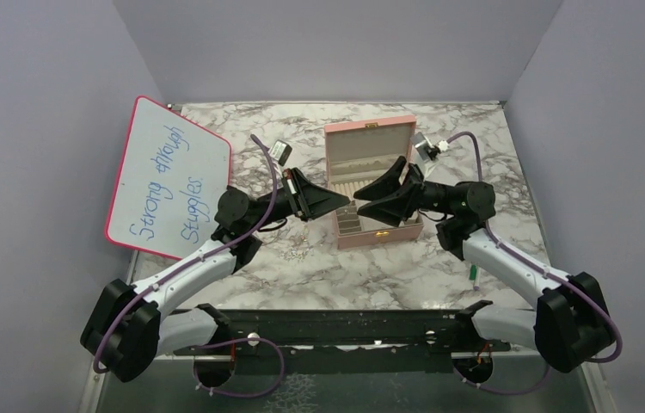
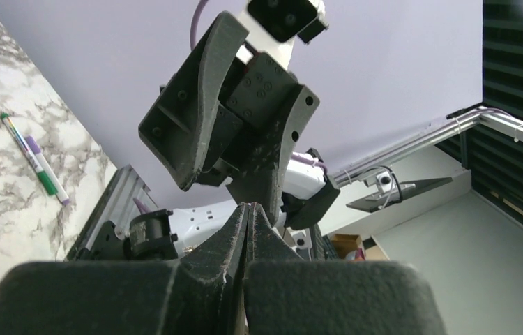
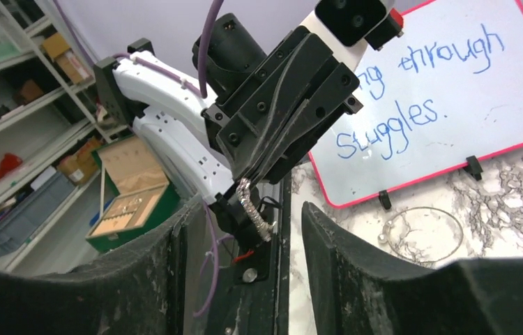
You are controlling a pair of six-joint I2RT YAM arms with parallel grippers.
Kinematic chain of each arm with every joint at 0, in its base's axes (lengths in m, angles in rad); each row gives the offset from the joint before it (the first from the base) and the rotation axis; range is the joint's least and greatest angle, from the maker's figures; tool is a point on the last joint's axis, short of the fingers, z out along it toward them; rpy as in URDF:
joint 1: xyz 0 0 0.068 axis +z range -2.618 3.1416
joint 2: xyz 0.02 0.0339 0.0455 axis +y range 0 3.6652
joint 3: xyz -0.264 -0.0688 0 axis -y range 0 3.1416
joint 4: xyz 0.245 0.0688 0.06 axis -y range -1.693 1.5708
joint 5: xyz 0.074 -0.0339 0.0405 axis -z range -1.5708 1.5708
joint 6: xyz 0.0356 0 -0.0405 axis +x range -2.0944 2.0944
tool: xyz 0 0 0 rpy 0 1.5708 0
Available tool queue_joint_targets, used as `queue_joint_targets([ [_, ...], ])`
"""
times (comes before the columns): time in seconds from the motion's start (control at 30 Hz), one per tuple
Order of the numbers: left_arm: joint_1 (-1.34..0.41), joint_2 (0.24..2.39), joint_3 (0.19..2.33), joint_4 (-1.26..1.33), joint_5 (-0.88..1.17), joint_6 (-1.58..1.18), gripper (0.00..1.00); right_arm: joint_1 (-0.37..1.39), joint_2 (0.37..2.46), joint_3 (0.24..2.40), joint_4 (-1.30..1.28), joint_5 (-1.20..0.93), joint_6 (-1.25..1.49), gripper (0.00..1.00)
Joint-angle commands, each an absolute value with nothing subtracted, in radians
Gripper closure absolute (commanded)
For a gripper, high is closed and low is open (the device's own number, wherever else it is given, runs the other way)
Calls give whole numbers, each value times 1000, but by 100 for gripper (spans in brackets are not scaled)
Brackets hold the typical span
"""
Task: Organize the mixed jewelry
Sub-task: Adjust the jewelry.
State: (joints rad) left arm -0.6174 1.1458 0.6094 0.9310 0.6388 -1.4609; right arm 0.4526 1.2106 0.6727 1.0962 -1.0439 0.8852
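Observation:
The silver jewelry piece point(image 3: 256, 215) hangs at a slant from the left gripper's fingers, so the robot's right gripper should take its upper end point(image 3: 245, 188) close to those fingers before carrying it over the box.
The open pink jewelry box point(image 1: 371, 185) stands mid-table. My left gripper point(image 1: 347, 205) is shut on a short sparkly silver jewelry piece point(image 3: 255, 208), which hangs from its tips above the box's front left corner. The piece is hidden in the left wrist view, where the closed tips point(image 2: 248, 207) meet. My right gripper point(image 1: 362, 206) faces it tip to tip and is open. In the right wrist view point(image 3: 245, 223) its jaws stand either side of the hanging piece without touching it. A thin silver hoop with small beads point(image 3: 422, 234) lies on the marble.
A pink-framed whiteboard point(image 1: 168, 176) leans at the left. A green-and-white marker pen point(image 1: 475, 275) lies on the table at the front right; it also shows in the left wrist view point(image 2: 32, 157). Walls close in the table on three sides.

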Motion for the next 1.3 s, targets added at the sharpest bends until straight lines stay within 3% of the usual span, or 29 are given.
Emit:
queue_joint_targets([
  [0.0, -621, 1121, 599, 979, 561, -1416, 100, 483, 1158, 586, 1235, -849, 993, 39],
  [0.3, -621, 1132, 615, 979, 479, -1389, 100, 630, 1151, 560, 1173, -471, 905, 39],
  [0.57, -621, 1118, 612, 969, 447, -1360, 100, 650, 1203, 551, 1295, -448, 1002, 62],
  [0.9, -622, 1108, 610, 968, 444, -1348, 100, 655, 1164, 519, 1274, -356, 1010, 56],
  [1.1, -622, 1107, 610, 968, 451, -1348, 100, 655, 1168, 516, 1269, -321, 1033, 67],
  [1.27, -622, 1106, 610, 968, 452, -1348, 100, 655, 1185, 543, 1239, -346, 1035, 66],
])
